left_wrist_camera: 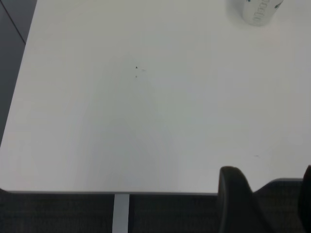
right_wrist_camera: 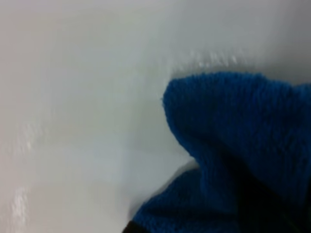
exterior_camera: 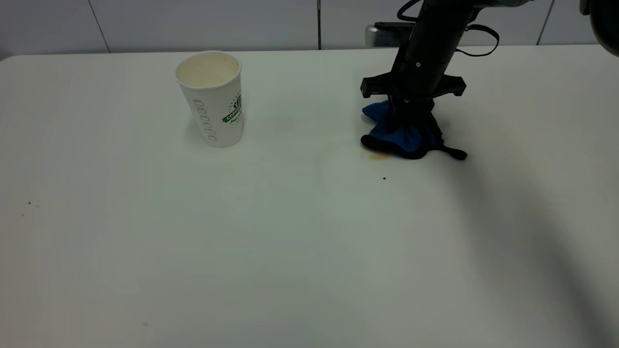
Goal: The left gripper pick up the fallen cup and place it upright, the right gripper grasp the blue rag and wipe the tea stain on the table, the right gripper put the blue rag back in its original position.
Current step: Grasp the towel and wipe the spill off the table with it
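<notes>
Brown tea stain (exterior_camera: pixel 379 156) can be seen at the front edge of the blue rag, so next my right gripper wipes the rag toward the cup across the faint ring (exterior_camera: pixel 322 165) before bringing it back.
The cup (exterior_camera: pixel 212 98) stands upright at the back left of the table (exterior_camera: pixel 242 241); its base shows in the left wrist view (left_wrist_camera: pixel 257 12). My right gripper (exterior_camera: pixel 408 123) points straight down and is shut on the bunched blue rag (exterior_camera: pixel 404 135), pressing it onto the table. The rag fills the right part of the right wrist view (right_wrist_camera: pixel 243 145). A small brown remnant of the tea stain (exterior_camera: pixel 377 155) lies at the rag's front left edge, with a faint ring outline beside it. My left gripper (left_wrist_camera: pixel 272 204) is open and empty, held off the table's edge, out of the exterior view.
The rag's black strap tail (exterior_camera: pixel 454 153) trails to the right. A tiny dark speck (exterior_camera: pixel 384 178) lies in front of the stain. A grey wall runs behind the table's back edge.
</notes>
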Controlling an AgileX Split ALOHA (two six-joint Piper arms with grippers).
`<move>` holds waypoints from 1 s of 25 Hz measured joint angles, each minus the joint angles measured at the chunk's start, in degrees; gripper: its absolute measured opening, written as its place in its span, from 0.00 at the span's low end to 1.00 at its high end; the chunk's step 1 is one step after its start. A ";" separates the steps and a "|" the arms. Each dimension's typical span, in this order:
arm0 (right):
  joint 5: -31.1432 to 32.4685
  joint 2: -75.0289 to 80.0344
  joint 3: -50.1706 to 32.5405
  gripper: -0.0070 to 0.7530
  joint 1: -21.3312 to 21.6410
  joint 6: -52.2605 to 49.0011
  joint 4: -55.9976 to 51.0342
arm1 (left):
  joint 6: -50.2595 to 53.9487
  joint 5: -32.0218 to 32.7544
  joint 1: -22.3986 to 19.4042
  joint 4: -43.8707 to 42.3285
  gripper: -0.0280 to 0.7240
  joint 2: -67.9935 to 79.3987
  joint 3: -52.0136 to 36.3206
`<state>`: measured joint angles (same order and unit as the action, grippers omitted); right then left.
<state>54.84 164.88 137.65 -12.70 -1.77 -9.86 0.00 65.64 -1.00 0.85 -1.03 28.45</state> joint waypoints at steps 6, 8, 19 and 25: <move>4.75 -0.07 0.00 0.13 -3.54 -0.11 -0.95 | 0.00 0.00 0.00 0.00 0.50 0.00 0.00; 4.55 -0.01 0.00 0.13 -5.79 -0.18 -2.21 | 0.00 0.00 0.00 0.00 0.50 0.00 0.00; -11.90 0.75 -0.05 0.14 -11.85 1.77 -5.43 | 0.00 0.00 0.00 0.00 0.50 0.00 0.00; -12.21 0.92 -0.05 0.15 -5.73 -0.27 -0.91 | 0.00 0.00 0.00 0.00 0.50 0.00 0.00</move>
<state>42.63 165.80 137.60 -18.43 -2.04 -10.77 0.00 65.64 -1.00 0.85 -1.03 28.45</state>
